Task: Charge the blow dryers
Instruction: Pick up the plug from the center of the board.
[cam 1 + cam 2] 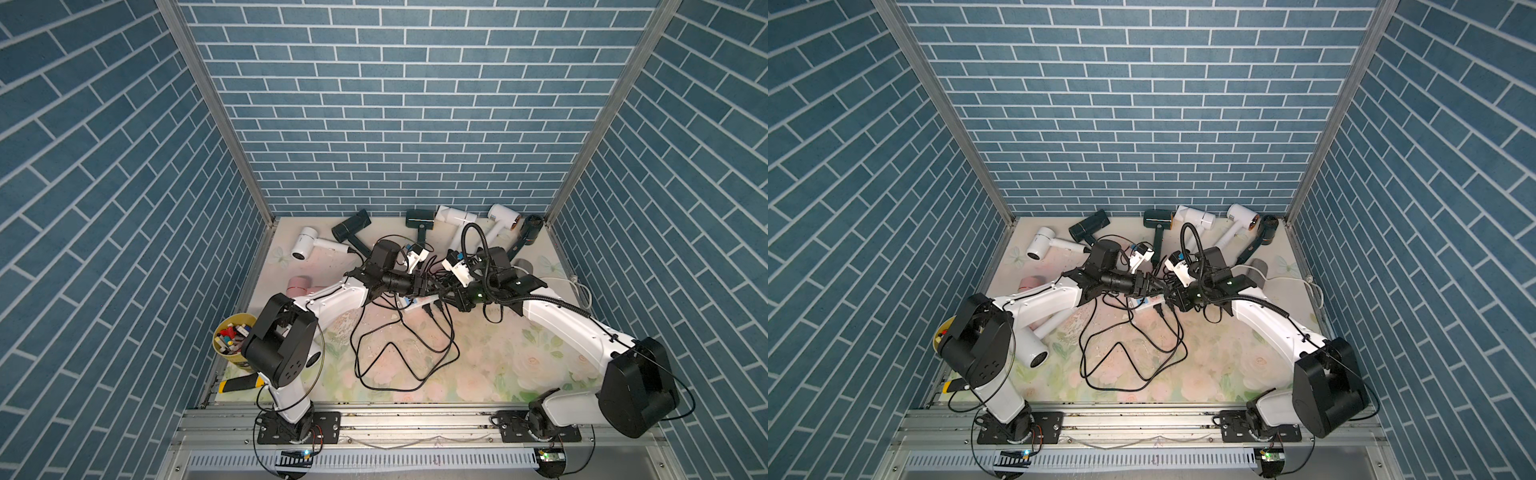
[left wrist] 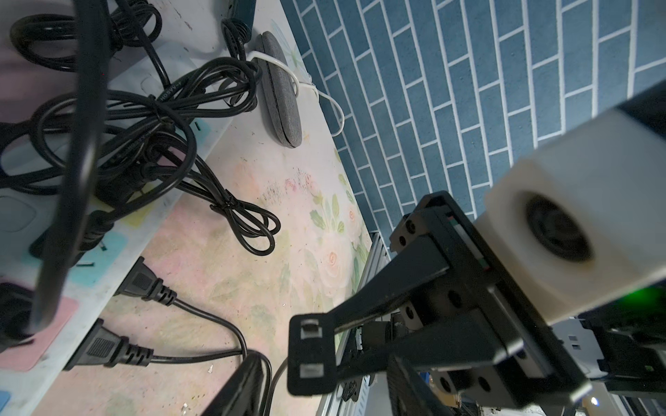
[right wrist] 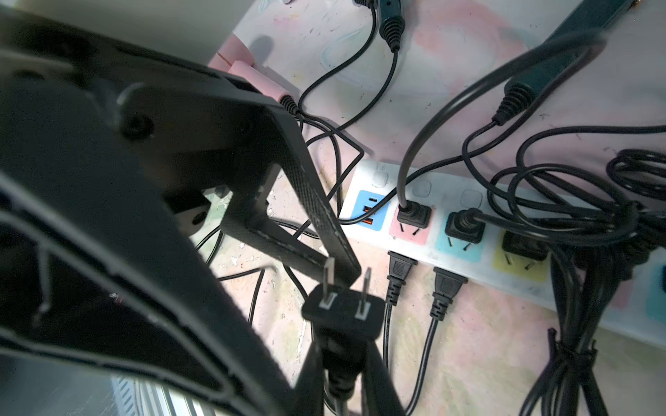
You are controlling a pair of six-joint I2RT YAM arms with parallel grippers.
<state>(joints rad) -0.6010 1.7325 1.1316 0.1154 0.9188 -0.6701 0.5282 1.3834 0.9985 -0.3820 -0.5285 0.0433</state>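
Observation:
My left gripper should hold the plug [image 3: 342, 313] while my right gripper regrips it, since the plug's pins [image 3: 366, 283] point up in my right gripper, away from the strip.
Several blow dryers lie along the back: white [image 1: 305, 243], dark [image 1: 351, 226], dark [image 1: 419, 220], white [image 1: 453, 216], white [image 1: 500, 216] and dark [image 1: 532, 228]. A pink one [image 1: 301, 286] lies under my left arm. My right gripper [image 3: 344, 345] is shut on a black two-prong plug [image 3: 342, 313], prongs up, beside the white power strip [image 3: 450, 191]. My left gripper [image 2: 322, 360] stands open with that plug [image 2: 311, 354] between its fingers, a gap on each side. The two grippers meet over the strip in both top views [image 1: 436, 289] [image 1: 1160, 291].
Plugs sit in the strip's pink [image 3: 412, 214], blue [image 3: 465, 225] and yellow [image 3: 522, 245] sockets. Loose black cords [image 1: 399, 353] loop over the floral mat. A flat, rounded grey object [image 1: 521, 266] lies at the right; a yellow cup of pens [image 1: 230, 336] stands front left.

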